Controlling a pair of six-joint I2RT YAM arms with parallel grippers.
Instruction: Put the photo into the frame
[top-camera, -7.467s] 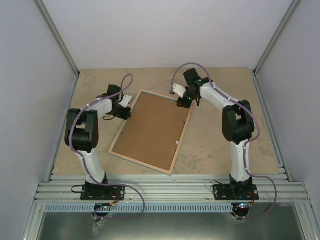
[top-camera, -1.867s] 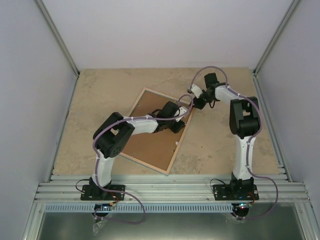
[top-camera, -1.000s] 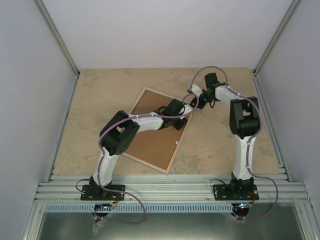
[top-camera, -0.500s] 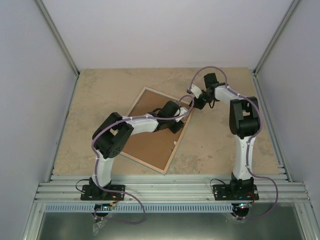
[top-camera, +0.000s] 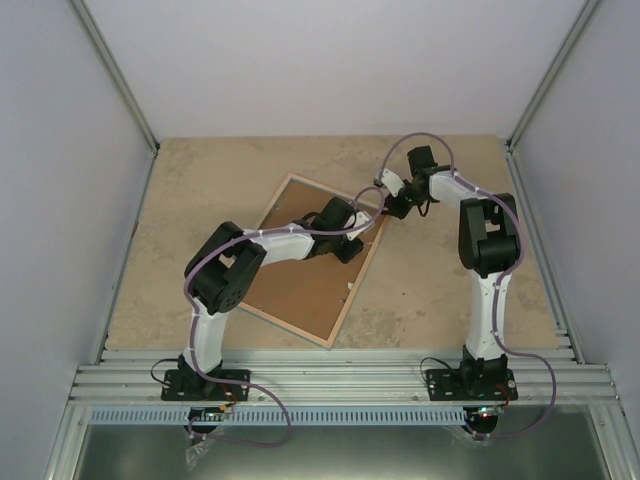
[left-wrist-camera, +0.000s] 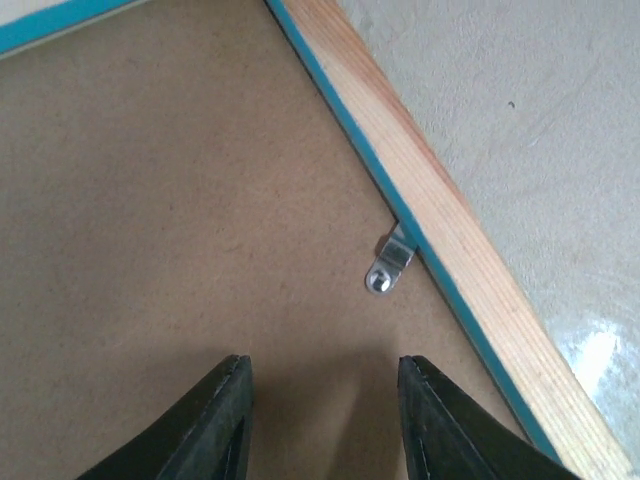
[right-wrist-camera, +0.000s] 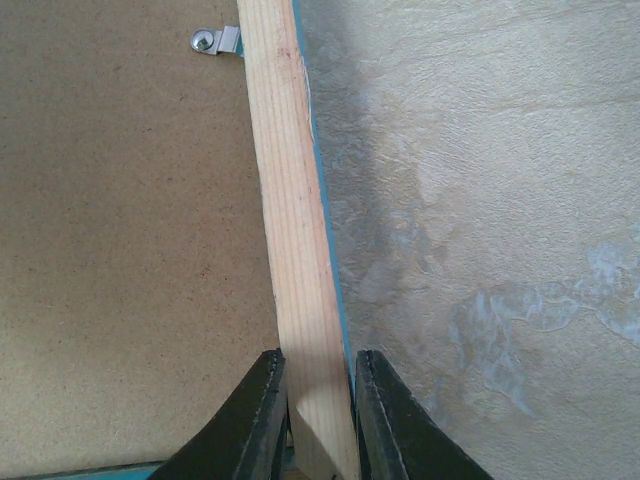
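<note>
Next, my right gripper takes the frame (top-camera: 305, 285) by its side edge (top-camera: 362, 270) and turns it over after my left gripper first raises that edge, because the frame lies face down.
The frame (top-camera: 285, 327) lies face down and slanted on the table, its light wood back up, with the brown backing board (top-camera: 300, 285) in it. My left gripper (top-camera: 348, 245) is open and empty just above the board (left-wrist-camera: 150, 200), near the frame's right edge (left-wrist-camera: 440, 220). A metal clip (left-wrist-camera: 388, 268) lies just ahead of the left gripper (left-wrist-camera: 322, 365). My right gripper (top-camera: 385, 208) is shut on the frame's wood edge (right-wrist-camera: 285, 200) at its far right corner, one finger on each side (right-wrist-camera: 318, 358). The photo is not in view.
A second metal clip (right-wrist-camera: 215, 41) sits at the frame's inner edge, and another shows lower on the right edge (top-camera: 350, 287). The beige table (top-camera: 450, 290) is walled by grey panels on three sides. An aluminium rail (top-camera: 330, 380) runs along the near edge.
My left arm has crossed from the frame's left side to its right edge and shifted slightly in the last second. My right gripper moved from the top edge to the far right corner.
</note>
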